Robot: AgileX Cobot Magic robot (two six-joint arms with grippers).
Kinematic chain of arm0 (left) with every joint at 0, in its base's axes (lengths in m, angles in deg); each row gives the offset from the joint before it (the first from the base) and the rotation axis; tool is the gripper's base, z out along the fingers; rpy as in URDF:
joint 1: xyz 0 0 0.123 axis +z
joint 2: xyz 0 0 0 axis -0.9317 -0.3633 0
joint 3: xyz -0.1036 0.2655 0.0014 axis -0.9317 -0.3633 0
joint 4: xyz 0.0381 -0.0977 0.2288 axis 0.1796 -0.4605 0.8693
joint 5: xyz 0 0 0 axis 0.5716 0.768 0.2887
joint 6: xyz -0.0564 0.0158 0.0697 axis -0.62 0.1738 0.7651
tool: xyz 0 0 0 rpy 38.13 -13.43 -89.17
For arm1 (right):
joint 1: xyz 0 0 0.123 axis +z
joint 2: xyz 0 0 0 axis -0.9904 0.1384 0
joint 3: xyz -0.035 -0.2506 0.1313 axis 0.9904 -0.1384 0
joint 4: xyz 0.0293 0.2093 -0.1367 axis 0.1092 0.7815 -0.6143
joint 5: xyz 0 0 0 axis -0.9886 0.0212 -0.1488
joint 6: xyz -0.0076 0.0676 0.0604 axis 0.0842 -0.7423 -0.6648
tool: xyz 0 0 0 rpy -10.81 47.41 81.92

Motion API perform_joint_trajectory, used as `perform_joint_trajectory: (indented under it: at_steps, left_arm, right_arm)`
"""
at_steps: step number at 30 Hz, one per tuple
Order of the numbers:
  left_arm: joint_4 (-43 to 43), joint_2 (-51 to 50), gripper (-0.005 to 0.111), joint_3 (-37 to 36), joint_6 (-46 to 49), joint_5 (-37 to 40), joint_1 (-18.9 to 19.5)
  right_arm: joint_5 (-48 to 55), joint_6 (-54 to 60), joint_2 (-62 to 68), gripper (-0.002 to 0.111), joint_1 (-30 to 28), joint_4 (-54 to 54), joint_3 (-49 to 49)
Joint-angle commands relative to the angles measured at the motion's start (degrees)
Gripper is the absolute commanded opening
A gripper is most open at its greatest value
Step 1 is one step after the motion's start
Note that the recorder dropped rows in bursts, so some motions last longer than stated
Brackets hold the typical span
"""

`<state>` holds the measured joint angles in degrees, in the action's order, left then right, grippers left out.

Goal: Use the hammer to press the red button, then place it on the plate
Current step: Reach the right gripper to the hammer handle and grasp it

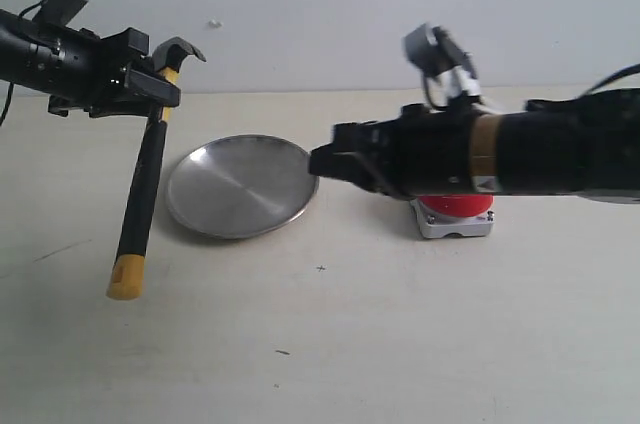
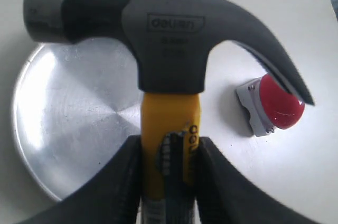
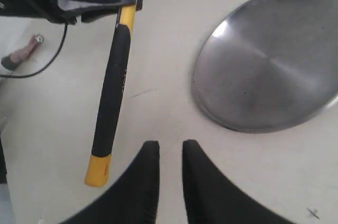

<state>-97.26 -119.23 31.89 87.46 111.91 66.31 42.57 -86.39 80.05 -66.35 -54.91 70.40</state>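
I should go on moving my right gripper in until its fingers are on both sides of the handle [image 1: 149,159] and close, because the hammer's black handle [image 1: 139,202] hangs free below my left gripper.
My left gripper [image 1: 152,87] [image 2: 169,143] is shut on the yellow neck of the hammer [image 1: 145,179] [image 2: 169,49], just under its dark head. The hammer hangs above the table left of the plate [image 1: 240,187], its yellow end pointing down. From the left wrist view, the head is over the plate [image 2: 68,118], and the claw tip points toward the red button [image 2: 281,103]. The red button [image 1: 455,207] sits right of the plate, mostly hidden under my right arm. My right gripper [image 1: 322,162] [image 3: 170,149] hovers by the plate's right rim [image 3: 269,60], jaws nearly together, holding nothing.
A pale table [image 1: 330,344] carries the plate and button, with a light wall behind. In the right wrist view, the hammer handle [image 3: 113,92] hangs left of the fingers. A cable [image 3: 53,60] trails at the table's edge.
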Motion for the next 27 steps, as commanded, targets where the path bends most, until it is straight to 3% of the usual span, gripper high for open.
perform_joint_trajectory:
  at_steps: [1, 5, 9, 16, 27]
  left_arm:
    - [-3.2, 1.3, 0.000, 0.4, 1.2, -1.7, -0.1]
    - [-3.3, 1.3, 0.000, 0.4, 2.4, -2.4, -0.1]
    - [-3.7, 1.3, 0.000, 0.4, 2.5, -2.5, -0.1]
    - [-3.7, 1.3, 0.000, 0.4, 2.5, -1.7, -0.2]
    - [-3.8, 1.3, 0.000, 0.4, 2.5, -1.8, -1.7]
  right_arm:
    - [6.5, 1.0, 7.7, 0.034, 7.2, 0.8, 9.7]
    - [9.8, 1.0, 12.5, 0.053, 11.8, 1.3, 17.9]
    - [13.0, 1.0, 16.4, 0.064, 15.1, 1.0, 24.1]
    - [15.5, 1.1, 21.2, 0.068, 18.2, 1.0, 31.2]
    - [15.3, 0.0, 26.9, 0.068, 18.2, 1.0, 36.4]
